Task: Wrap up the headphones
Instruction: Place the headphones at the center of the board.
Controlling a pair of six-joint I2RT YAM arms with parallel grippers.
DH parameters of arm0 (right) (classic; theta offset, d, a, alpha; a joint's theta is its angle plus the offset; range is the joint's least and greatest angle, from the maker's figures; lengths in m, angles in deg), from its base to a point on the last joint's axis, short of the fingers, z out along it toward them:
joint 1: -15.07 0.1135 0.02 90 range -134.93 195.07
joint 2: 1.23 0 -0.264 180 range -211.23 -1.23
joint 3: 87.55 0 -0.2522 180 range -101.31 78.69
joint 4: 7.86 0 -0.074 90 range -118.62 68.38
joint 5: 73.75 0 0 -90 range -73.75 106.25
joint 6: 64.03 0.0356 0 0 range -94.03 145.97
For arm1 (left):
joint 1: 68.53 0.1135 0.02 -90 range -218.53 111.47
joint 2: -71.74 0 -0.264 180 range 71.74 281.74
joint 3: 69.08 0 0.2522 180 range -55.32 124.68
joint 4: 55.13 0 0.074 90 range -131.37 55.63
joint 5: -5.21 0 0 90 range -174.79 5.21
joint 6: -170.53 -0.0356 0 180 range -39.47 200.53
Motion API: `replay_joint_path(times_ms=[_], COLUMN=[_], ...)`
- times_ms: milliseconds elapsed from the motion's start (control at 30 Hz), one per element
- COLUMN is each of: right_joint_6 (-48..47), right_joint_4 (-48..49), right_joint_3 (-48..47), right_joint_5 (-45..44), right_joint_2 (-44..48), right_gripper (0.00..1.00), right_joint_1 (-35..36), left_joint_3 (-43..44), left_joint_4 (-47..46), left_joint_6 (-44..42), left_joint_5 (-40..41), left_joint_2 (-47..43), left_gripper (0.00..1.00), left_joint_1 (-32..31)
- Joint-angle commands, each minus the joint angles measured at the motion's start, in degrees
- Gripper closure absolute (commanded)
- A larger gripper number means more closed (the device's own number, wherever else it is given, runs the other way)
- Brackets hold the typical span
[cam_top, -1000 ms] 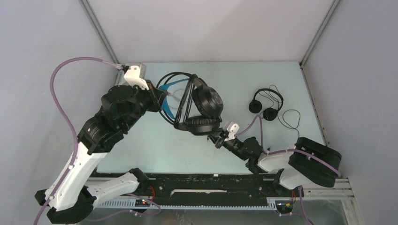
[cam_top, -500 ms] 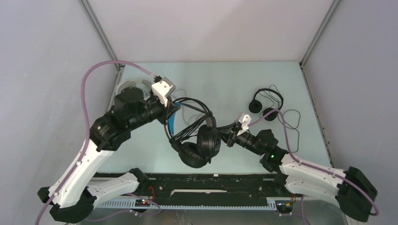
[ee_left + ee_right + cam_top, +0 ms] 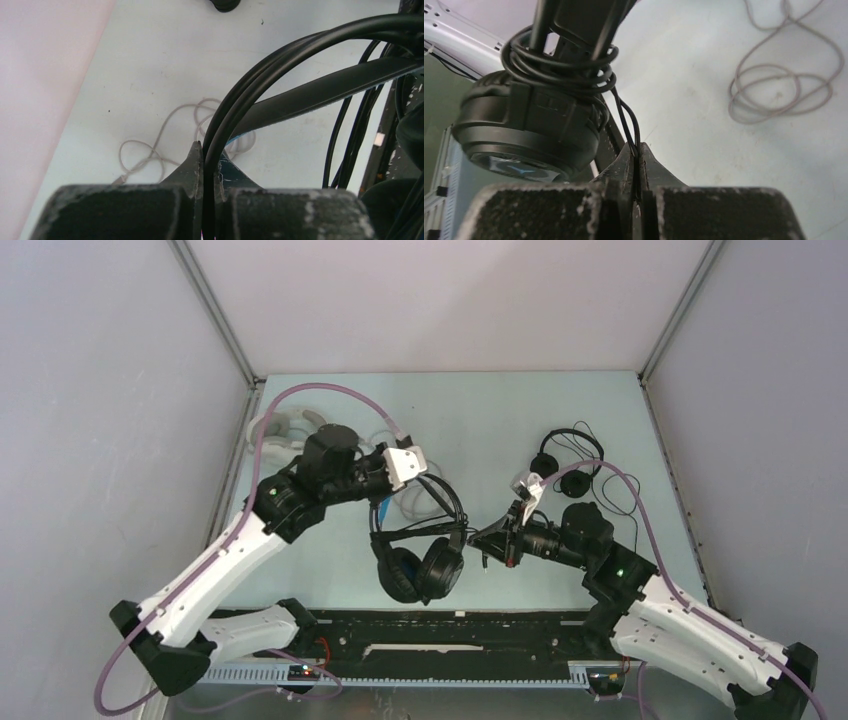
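Observation:
I should keep lowering the black headphones with my left gripper until they touch the table (image 3: 412, 512), while my right gripper holds the cord's loose end beside the wound loops (image 3: 415, 531).
The black over-ear headphones (image 3: 420, 568) hang above the table near its front edge, cups down. My left gripper (image 3: 390, 498) is shut on their thin black headband wires (image 3: 280, 60), with the flat band (image 3: 320, 85) beside them. Their black cord is wound in several loops (image 3: 559, 70) above one earcup (image 3: 524, 135). My right gripper (image 3: 487, 539) is shut on the cord's free end (image 3: 631, 125), just right of the cups. The small black on-ear headphones (image 3: 565, 465) lie at the back right. The white headphones (image 3: 278, 428) lie at the back left, half hidden by my left arm.
The grey cable (image 3: 412, 502) of the white pair lies in loose loops on the table under the hanging pair, also seen as grey cable (image 3: 784, 85). The thin cord (image 3: 622, 495) of the small pair trails to the right. Walls close in on three sides.
My left arm has carried the black headphones right and toward the near edge, turning them cups down. My right arm has swung out to the right, still holding the cord.

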Motion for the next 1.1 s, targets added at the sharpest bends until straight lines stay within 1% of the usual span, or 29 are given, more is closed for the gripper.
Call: replay_joint_path(times_ms=[0, 133, 233, 333, 467, 600, 700, 800, 933, 1067], right_joint_6=[4.96, 8.29, 11.43, 12.49, 12.89, 16.39, 19.00, 20.58, 21.64, 23.16], right_joint_4=[-7.37, -10.70, -13.13, -12.76, -11.48, -10.44, -6.69, -0.85, 3.98, 8.04], right_joint_3=[-4.56, -5.36, -5.36, -5.27, -4.91, -3.79, -1.80, 0.29, 0.35, 0.35], right_joint_5=[-0.11, -1.48, -5.68, -6.51, -6.05, -7.65, -6.33, -4.54, -5.29, -4.25], right_joint_2=[0.14, -0.24, -0.12, -1.14, -4.78, -9.46, -13.00, -17.80, -25.34, -32.97], right_gripper=[1.00, 1.00, 1.00, 1.00, 1.00, 1.00, 1.00, 1.00, 1.00, 0.97], right_joint_1=[-2.37, -4.64, -7.16, -9.60, -10.38, -10.66, -10.61, -9.39, -6.84, -5.71], left_joint_3=[-0.70, -4.85, -7.31, -8.61, -10.55, -11.55, -11.19, -12.93, -16.70, -16.03], left_joint_4=[5.25, 0.85, -2.93, -5.05, -7.58, -7.01, -3.67, -1.11, -2.48, -2.94], left_joint_6=[-14.21, -18.31, -19.86, -21.08, -22.70, -24.55, -25.71, -26.89, -28.17, -28.11], left_joint_5=[2.51, 6.47, 7.99, 9.52, 12.15, 16.63, 19.16, 22.95, 24.94, 24.73], left_joint_2=[2.04, 2.70, 4.69, 7.99, 10.96, 13.38, 15.99, 17.47, 18.86, 22.39], left_gripper=[1.00, 1.00, 1.00, 1.00, 1.00, 1.00, 1.00, 1.00, 1.00, 0.98], left_joint_1=[0.63, 0.64, 0.66, 0.55, 0.44, 0.35, 0.39, 0.24, -0.05, -0.64])
